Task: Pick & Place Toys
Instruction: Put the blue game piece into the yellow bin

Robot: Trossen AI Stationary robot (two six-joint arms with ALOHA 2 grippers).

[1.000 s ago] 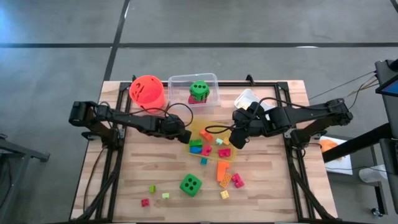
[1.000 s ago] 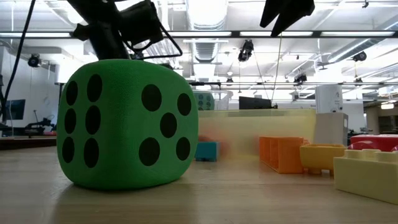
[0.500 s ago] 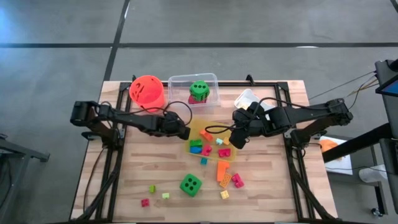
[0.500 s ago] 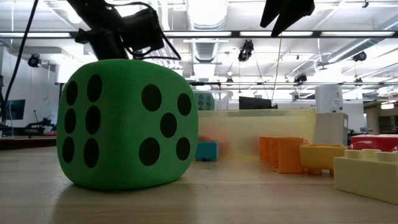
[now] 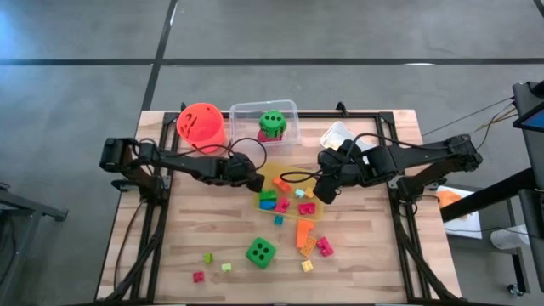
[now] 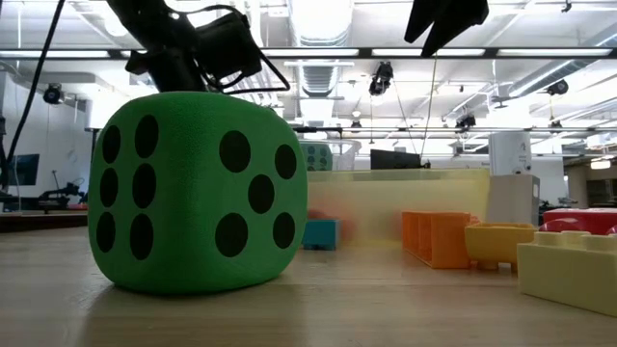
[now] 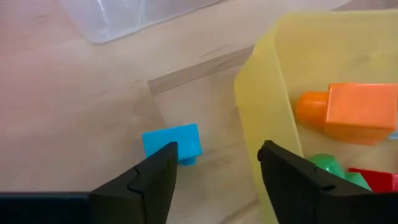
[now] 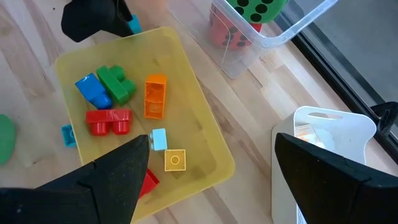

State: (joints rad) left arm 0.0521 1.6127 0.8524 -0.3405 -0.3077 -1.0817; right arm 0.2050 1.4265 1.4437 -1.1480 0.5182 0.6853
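Note:
Next, I open my left gripper wider and center both fingers around the small blue block [image 7: 173, 140], because it lies off-center by my left gripper's finger near the yellow tray's side [image 7: 264, 109].
My left gripper [image 5: 253, 181] is open, low over the table at the left wall of the yellow tray [image 5: 280, 172]. In the left wrist view its fingers stand apart [image 7: 217, 167] with a small blue block [image 7: 172, 143] lying on the wood by one fingertip and the tray wall [image 7: 261, 106] between them. My right gripper [image 5: 325, 192] is open and empty [image 8: 211, 142] above the tray's right side. The tray holds blue, green, red, orange and yellow blocks [image 8: 115, 84]. A green dotted die [image 5: 261, 252] rests on the table.
A clear tray [image 5: 293, 109] at the back holds a second green die [image 5: 272, 123]. An orange bucket [image 5: 201, 124] stands left of it, a white tray [image 5: 338, 134] to its right. Loose blocks [image 5: 304, 234] lie near the front edge.
My left gripper has crept a little toward the table's right edge, closer to the yellow tray's wall. The toys lie as they did.

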